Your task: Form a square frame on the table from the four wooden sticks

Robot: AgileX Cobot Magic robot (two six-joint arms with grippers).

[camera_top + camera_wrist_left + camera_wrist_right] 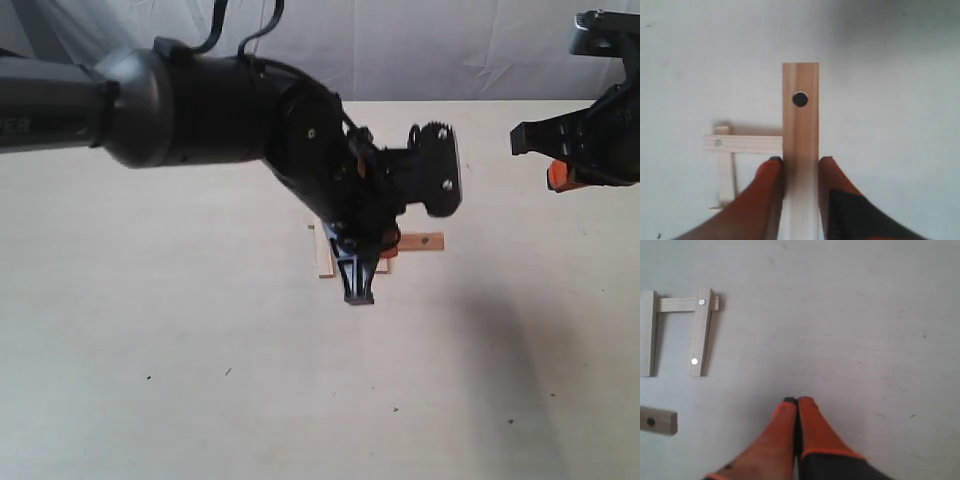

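Observation:
The robot's left gripper should bring the holed stick back across the U's open side (672,374) before it lowers the stick, because the held stick's holed end (431,242) sticks out far beyond the dotted stick.
My left gripper (385,248) (800,161) is shut on a wooden stick (800,115) with a dark hole near its far end; that end (425,241) pokes out to the right of the fingers. Close beside it on the table (150,350), three more sticks lie in a U: a strip with two small dots (701,332), a cross strip (682,304) and a plain strip (646,335). The held stick's end (657,421) sits near the U's open side. My right gripper (797,401) (553,178) is shut and empty, off to the right, well away from the sticks.
The left arm's dark bulk (220,110) covers most of the stick group in the exterior view; only parts of two strips and the held stick's end show beside it. A pale backdrop (400,40) rises behind the table's far edge. Tiny dark specks (396,408) dot the surface.

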